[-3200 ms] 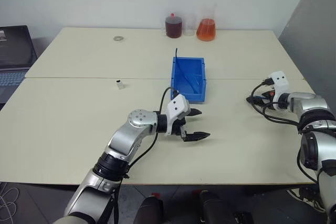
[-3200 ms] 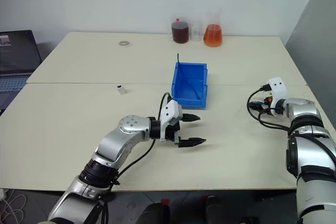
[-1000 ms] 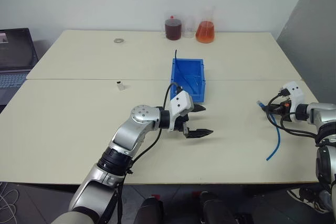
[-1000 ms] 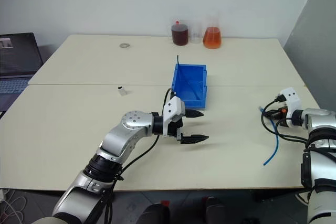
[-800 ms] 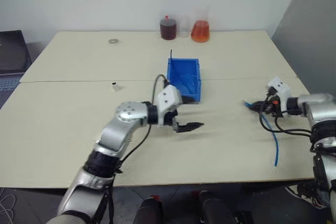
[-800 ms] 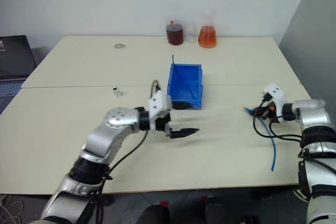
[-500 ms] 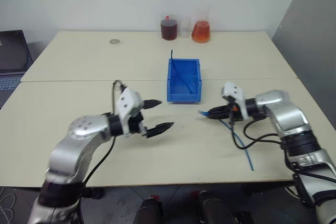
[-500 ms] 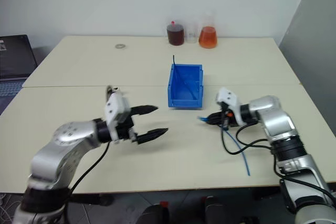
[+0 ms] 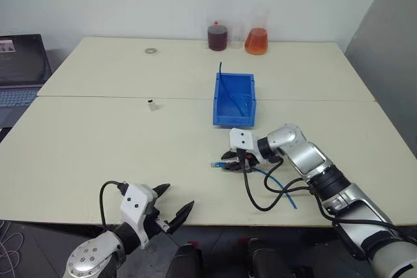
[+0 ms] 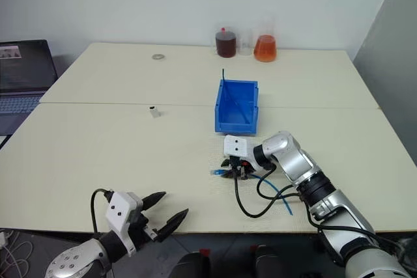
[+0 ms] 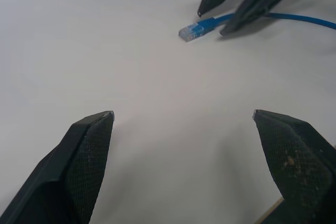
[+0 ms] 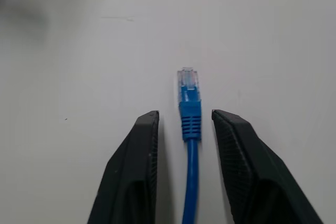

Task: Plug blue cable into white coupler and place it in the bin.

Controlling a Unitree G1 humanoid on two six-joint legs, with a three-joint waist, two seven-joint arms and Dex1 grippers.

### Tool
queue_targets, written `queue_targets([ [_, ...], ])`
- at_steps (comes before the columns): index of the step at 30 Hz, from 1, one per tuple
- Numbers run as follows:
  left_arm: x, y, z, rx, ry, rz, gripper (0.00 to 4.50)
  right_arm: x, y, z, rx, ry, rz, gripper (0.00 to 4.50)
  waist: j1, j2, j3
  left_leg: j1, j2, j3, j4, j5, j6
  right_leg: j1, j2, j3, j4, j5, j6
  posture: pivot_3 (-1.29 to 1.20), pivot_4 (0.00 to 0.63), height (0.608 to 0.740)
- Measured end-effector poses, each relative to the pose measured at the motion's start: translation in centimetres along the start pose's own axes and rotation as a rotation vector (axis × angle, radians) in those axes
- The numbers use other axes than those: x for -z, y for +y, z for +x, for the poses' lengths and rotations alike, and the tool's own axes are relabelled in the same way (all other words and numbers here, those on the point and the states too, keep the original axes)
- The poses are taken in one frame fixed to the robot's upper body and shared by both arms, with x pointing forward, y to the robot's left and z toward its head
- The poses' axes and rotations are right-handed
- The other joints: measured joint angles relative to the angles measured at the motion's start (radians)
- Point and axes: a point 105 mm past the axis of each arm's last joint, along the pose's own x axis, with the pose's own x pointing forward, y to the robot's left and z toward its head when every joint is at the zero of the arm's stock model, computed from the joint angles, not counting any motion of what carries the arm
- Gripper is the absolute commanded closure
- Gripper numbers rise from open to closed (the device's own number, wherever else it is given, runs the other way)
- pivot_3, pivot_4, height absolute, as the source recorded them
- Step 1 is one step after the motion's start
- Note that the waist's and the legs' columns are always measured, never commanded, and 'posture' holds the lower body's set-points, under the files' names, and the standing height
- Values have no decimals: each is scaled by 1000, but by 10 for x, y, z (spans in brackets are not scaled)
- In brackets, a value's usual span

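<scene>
The short blue cable lies in one smooth arc (image 9: 276, 181), so when I lift it, its tail (image 9: 291, 201) will stick out in a curve instead of hanging limp.
The blue cable (image 9: 270, 183) lies on the table in front of the bin (image 9: 234, 99), with its plug (image 9: 217, 164) pointing left. My right gripper (image 9: 229, 163) is low over the plug end. In the right wrist view its fingers (image 12: 136, 161) stand on either side of the plug (image 12: 188, 95) with a small gap on both sides, so it is open. The white coupler (image 9: 151, 105) sits alone on the table, far left of the bin. Off the table's near left edge, my left gripper (image 9: 177, 198) hangs wide open and holds nothing. The left wrist view looks across at the plug (image 11: 197, 29).
Two flasks (image 9: 256, 37) of dark red and orange liquid stand at the back edge. A grey ring (image 9: 151, 50) lies at the back left. A laptop (image 9: 19, 69) is beyond the table's left side. A thin dark-blue cable (image 9: 220, 73) sticks up from the bin. My black wrist cable (image 9: 251, 193) loops on the table.
My right gripper carried the cable's plug end leftward to in front of the bin and opened, leaving the plug on the table. My left arm pulled back to the near left edge.
</scene>
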Motion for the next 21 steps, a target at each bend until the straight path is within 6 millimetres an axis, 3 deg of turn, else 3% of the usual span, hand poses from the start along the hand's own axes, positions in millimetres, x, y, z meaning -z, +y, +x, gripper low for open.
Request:
queue_targets([
  [4, -4, 4, 0, 21, 5, 50, 0, 2, 1, -1, -12, -2, 20, 956, -2, 0, 0, 0, 1, -1, -1, 0, 0, -1, 2, 0, 0, 0, -1, 0, 150, 740],
  [8, -16, 27, 3, 45, 15, 159, 0, -1, 1, -15, 22, -40, 84, 53, 3, 0, 0, -1, 1, -1, -1, 0, 0, -1, 2, -1, 1, 0, -2, 0, 150, 740],
  [11, -29, 49, 12, 117, 24, 220, 0, -18, 7, -38, 45, -231, 238, 53, 9, 0, 0, -3, 1, -2, -1, 0, 0, -1, 2, -2, 0, 0, -1, 0, 150, 740],
  [13, -36, 51, 18, 217, 32, 271, 0, -27, 15, -58, 40, -326, 324, 53, 6, 0, 0, -3, 0, -1, -1, 0, 0, -1, 1, -1, -1, 0, -2, 0, 150, 740],
  [16, -44, 46, 38, 383, 20, 306, 0, -13, 27, -86, 108, -331, 396, 53, 11, 0, 0, -3, -1, -1, -2, 0, 0, 0, -1, -2, -3, 0, -1, 0, 150, 740],
  [21, -50, 40, 76, 609, 45, 401, 0, 7, 43, -100, 215, -338, 514, 53, 1, 0, 0, -4, 0, -1, -2, 0, 0, -2, 2, -1, -2, 0, 0, 0, 150, 740],
])
